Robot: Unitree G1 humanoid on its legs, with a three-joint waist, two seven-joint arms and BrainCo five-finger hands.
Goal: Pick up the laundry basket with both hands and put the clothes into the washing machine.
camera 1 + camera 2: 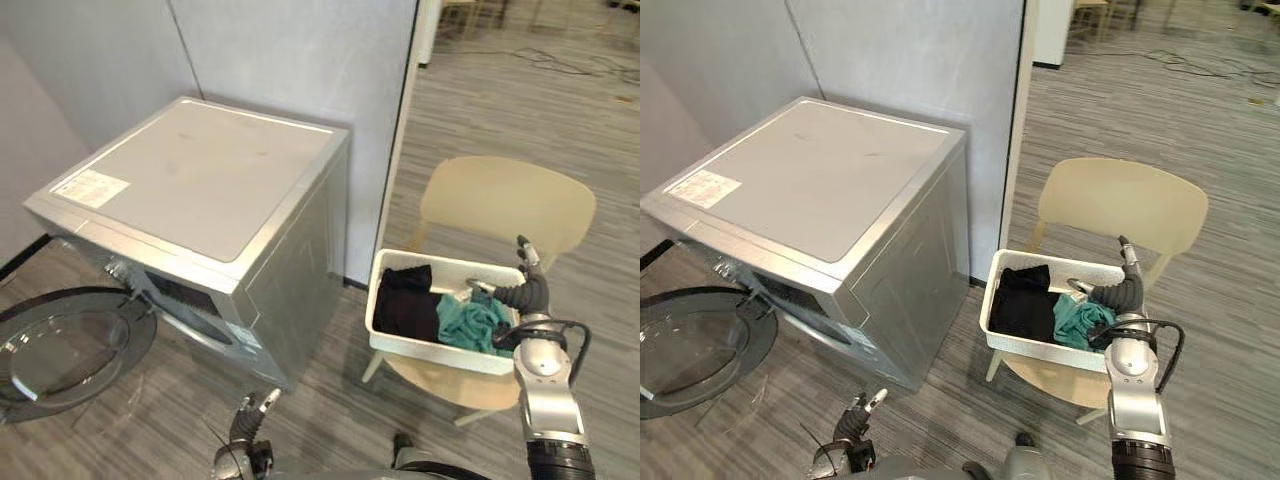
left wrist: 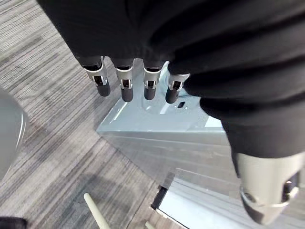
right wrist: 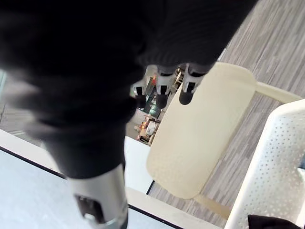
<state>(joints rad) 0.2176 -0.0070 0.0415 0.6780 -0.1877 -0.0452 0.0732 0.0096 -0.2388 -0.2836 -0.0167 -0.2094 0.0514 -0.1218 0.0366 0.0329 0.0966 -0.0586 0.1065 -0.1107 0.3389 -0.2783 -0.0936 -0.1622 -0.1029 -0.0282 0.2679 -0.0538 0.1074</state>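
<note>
The black garment (image 1: 407,306) should come loose and leave the teal garment behind when I lift it, because a clear edge (image 1: 438,319) runs between the two.
A white laundry basket (image 1: 425,350) rests on the seat of a beige chair (image 1: 505,205), to the right of the silver washing machine (image 1: 200,180). Inside it lie a black garment (image 1: 405,300) and a teal one (image 1: 475,322). My right hand (image 1: 527,288) hovers open at the basket's right end, fingers reaching over the rim; its wrist view shows straight fingers (image 3: 162,90) holding nothing, with the basket's perforated wall (image 3: 274,171) beside them. My left hand (image 1: 248,432) is low in front of the machine, open and empty, well apart from the basket.
The machine's round glass door (image 1: 60,345) hangs wide open at the lower left, near the floor. A grey partition wall (image 1: 300,60) stands behind the machine and ends beside the chair. Striped grey flooring stretches away on the right.
</note>
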